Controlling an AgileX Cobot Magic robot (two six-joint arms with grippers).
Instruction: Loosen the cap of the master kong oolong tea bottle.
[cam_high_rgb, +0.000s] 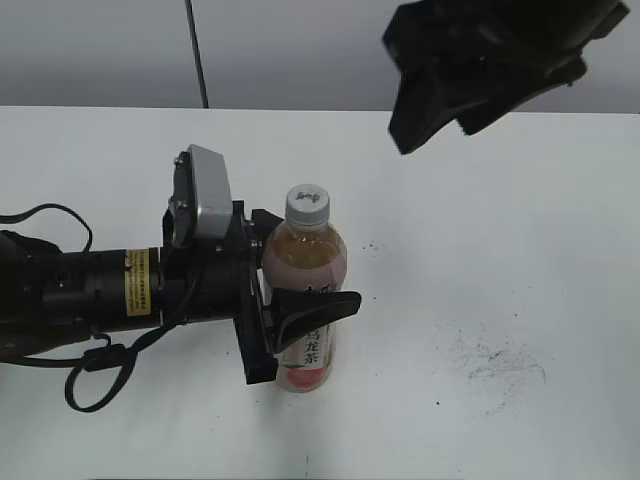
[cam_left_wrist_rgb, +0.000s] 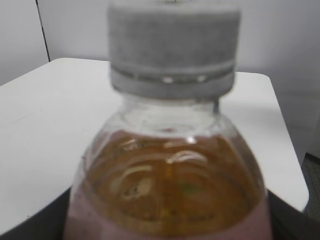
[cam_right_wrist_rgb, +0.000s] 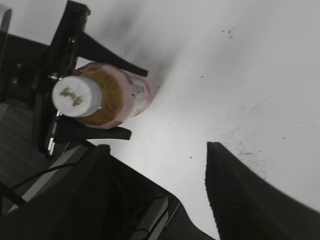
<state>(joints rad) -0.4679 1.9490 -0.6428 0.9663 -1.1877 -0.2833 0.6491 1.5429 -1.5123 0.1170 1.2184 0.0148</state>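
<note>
The cap (cam_high_rgb: 308, 205) will turn while the bottle stays still when the robot twists, because the left gripper's black fingers (cam_high_rgb: 312, 312) are clamping the bottle's body from both sides.
The master kong oolong tea bottle (cam_high_rgb: 305, 300) stands upright on the white table, with amber tea and a pink label. Its white-grey cap (cam_high_rgb: 307, 203) sits on top. My left gripper (cam_high_rgb: 300, 290) is shut on the bottle's body, one finger on each side. In the left wrist view the bottle (cam_left_wrist_rgb: 170, 185) and the cap (cam_left_wrist_rgb: 172, 47) fill the frame up close. My right gripper (cam_high_rgb: 440, 125) hangs open and empty in the air, above and to the right of the bottle. The right wrist view looks down on the cap (cam_right_wrist_rgb: 76, 96), the bottle (cam_right_wrist_rgb: 117, 97) and the open right gripper (cam_right_wrist_rgb: 160, 165).
The white table (cam_high_rgb: 500, 230) has dark smudges at the right (cam_high_rgb: 495, 362). A black cable (cam_high_rgb: 95, 375) loops beside the left arm. The table's far edge meets a grey wall.
</note>
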